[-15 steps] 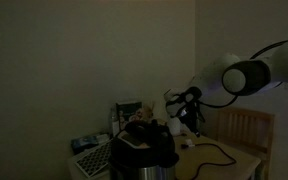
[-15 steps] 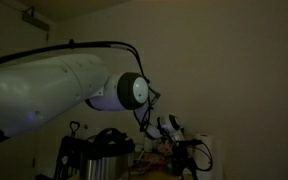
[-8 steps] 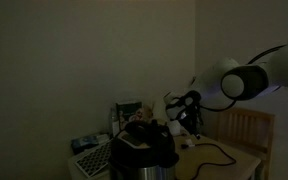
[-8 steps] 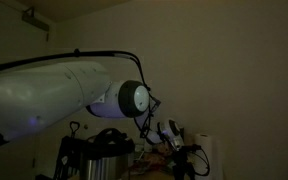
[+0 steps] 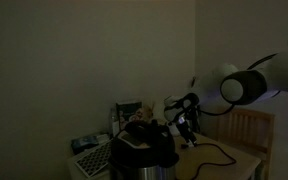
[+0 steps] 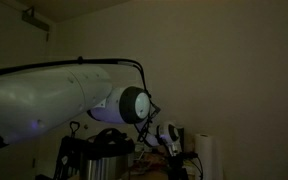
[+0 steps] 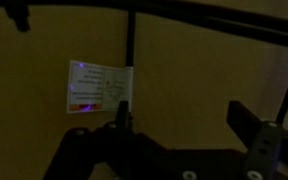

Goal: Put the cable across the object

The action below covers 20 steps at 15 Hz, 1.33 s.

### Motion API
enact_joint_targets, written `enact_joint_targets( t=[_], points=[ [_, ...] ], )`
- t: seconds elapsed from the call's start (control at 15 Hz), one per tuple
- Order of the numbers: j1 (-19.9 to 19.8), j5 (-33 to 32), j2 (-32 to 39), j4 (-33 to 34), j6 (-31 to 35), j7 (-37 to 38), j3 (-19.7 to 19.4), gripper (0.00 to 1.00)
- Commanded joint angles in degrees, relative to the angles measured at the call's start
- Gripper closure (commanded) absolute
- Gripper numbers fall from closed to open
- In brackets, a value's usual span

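Observation:
The black cord beside the pale card runs at one finger's edge (image 7: pixel 130 108). Next, my open gripper moves over to centre the cord (image 7: pixel 131 82) before it closes.
The scene is very dark. The black cable (image 5: pixel 220 153) lies in a loose loop on the wooden table (image 5: pixel 234 165), below and right of my gripper (image 5: pixel 185 118). In the wrist view my gripper (image 7: pixel 184 120) is open and empty above the tabletop. A thin black cord (image 7: pixel 131 40) runs just beyond the left finger, beside a pale printed card (image 7: pixel 99 87). In an exterior view my gripper (image 6: pixel 173 152) hangs low behind the arm's elbow. A small pale object (image 5: pixel 189 143) lies on the table under the gripper; I cannot tell what it is.
A black pot-like appliance (image 5: pixel 144 150) stands at the table's near end, also in an exterior view (image 6: pixel 102 148). A wooden chair (image 5: pixel 247 127) stands behind the table. A pale keyboard-like item (image 5: pixel 92 158) lies beside the appliance. A white roll (image 6: pixel 205 155) stands at the far right.
The arm has lowered and the gripper has come down closer to the table. The cable has not moved.

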Motion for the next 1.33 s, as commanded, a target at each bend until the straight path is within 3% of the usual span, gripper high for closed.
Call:
enact_joint_targets(
  t=[0.0,0.2,0.27,0.47,0.6,0.73,0.8,0.93,1.27],
  points=[
    [-2.7,5.0,2.7,3.4,-1.3,-5.6,2.1,0.00],
    [-4.0,7.2,4.5,5.6,-0.8,-8.1,2.4,0.00],
    [-4.4,7.9,5.2,6.5,-1.1,-8.9,2.4,0.25],
    [-5.5,9.9,6.8,8.7,-1.1,-10.9,2.7,0.34],
    [-5.0,8.6,6.3,8.1,1.0,-9.1,2.0,0.09],
    [-4.5,8.5,5.9,7.4,0.5,-8.6,1.8,0.02],
    [-4.5,8.4,5.9,7.5,0.6,-8.6,1.7,0.15],
    [-4.4,8.4,5.9,7.5,0.4,-8.6,1.7,0.00],
    [-4.0,8.1,6.0,9.4,-0.2,-8.4,1.4,0.00]
  ],
)
